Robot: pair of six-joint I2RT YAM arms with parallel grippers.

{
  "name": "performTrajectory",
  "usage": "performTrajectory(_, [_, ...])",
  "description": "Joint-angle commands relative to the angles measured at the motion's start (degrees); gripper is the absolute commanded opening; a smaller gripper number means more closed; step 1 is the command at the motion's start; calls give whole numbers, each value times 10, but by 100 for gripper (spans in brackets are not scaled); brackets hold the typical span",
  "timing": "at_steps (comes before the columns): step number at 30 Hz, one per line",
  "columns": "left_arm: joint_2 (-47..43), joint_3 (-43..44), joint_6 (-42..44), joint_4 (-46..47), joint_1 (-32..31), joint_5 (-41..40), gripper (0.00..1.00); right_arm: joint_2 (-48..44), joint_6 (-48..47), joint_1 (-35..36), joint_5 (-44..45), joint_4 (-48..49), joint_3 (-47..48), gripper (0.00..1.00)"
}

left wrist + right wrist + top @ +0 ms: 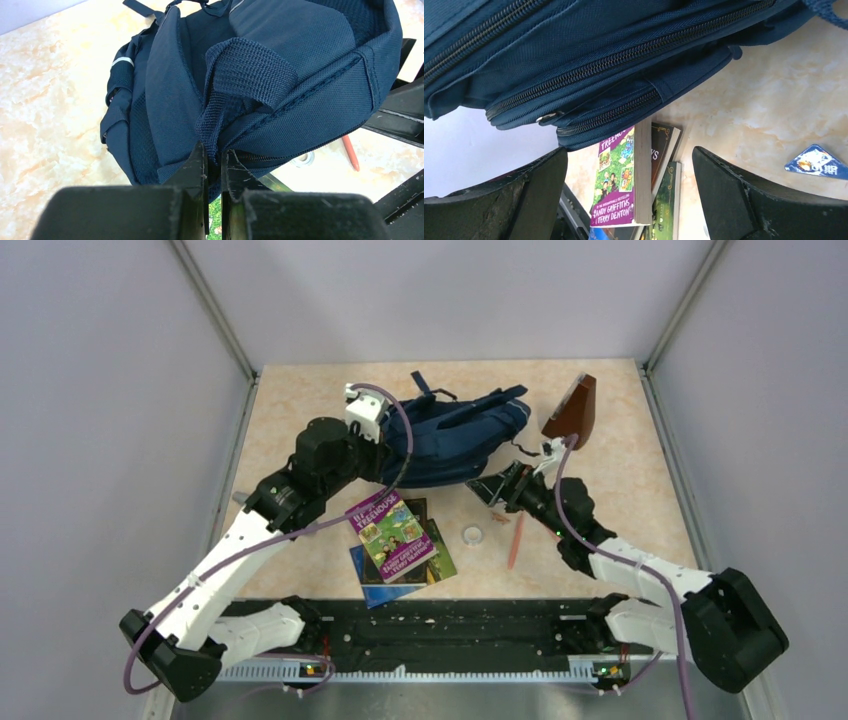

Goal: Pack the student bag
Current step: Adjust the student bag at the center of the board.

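Note:
The student bag's padded back (295,35) faces up above its strap in my left gripper. My right gripper should grasp the bag's zippered side (624,59) and turn the bag front-up.
The navy blue student bag (455,435) is held up over the back middle of the table. My left gripper (388,468) is at the bag's near left edge, shut on a navy webbing strap (220,115) of the bag; the left wrist view shows my left gripper (214,160) pinching it. My right gripper (487,487) is open and empty at the bag's near right edge. In the right wrist view my right gripper (629,152) sits just below the bag (589,55), whose zippers (624,55) look closed.
A stack of books (397,537) with a purple one on top (621,175) lies in front of the bag. A clear ring (472,535) and an orange pen (515,540) lie to its right. A brown wedge-shaped object (572,410) stands at the back right. A blue card (816,162) lies on the table.

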Motion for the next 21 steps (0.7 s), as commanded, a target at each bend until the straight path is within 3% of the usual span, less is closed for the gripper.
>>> performTrajectory(1, [-27, 5, -26, 125, 5, 14, 0, 46, 20, 19, 41, 105, 29, 92])
performTrajectory(9, [-30, -2, -16, 134, 6, 28, 0, 114, 37, 32, 37, 176, 60, 92])
performTrajectory(15, [-29, -10, -7, 144, 6, 68, 0, 154, 26, 32, 43, 182, 97, 80])
performTrajectory(21, [-37, -20, -2, 156, 6, 94, 0, 167, -23, 32, 68, 146, 146, 18])
